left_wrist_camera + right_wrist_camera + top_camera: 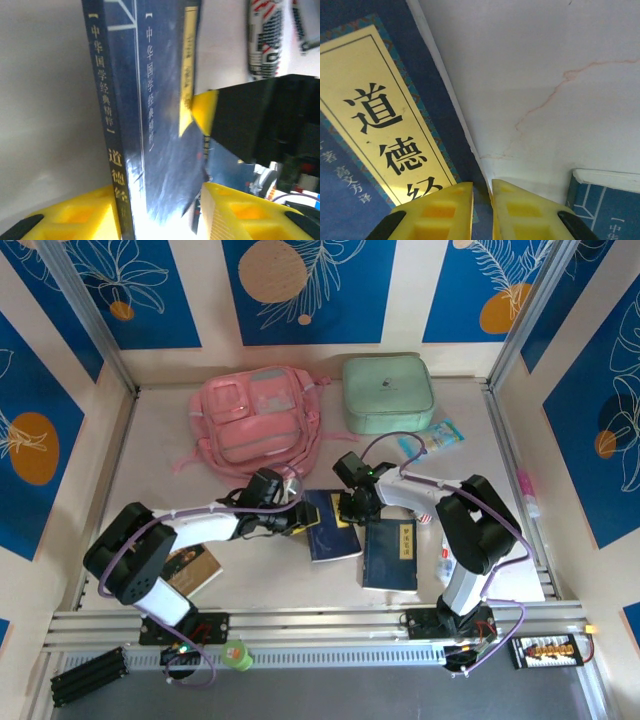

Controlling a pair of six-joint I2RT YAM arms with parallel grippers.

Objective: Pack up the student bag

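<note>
My left gripper is still open around the book's spine (311, 544) on the backpack's side, so it should close on the spine next, and then my right gripper should grab the opposite edge (357, 540) to free my left gripper for the backpack.
The student bag (255, 420), a pink backpack, lies flat at the back of the table, apart from both grippers. In front of it lies a dark blue book (330, 527) with gold Chinese lettering. My left gripper (298, 518) is open around its spine side; the book (150, 125)'s spine is between the yellow fingers (75, 215) of the left gripper (160, 200), not yet clamped. My right gripper (350, 508) is at the opposite edge. In the right wrist view the right gripper (482, 187) is closed at the cover edge of the book (380, 115), without gripping the book.
A mint-green zip case (388, 392) sits right of the bag, with a small packet (440, 435) beside it. A second blue book (390, 555) lies to the front right, a white tube (445, 565) next to it. A brown booklet (190, 568) lies under the left arm.
</note>
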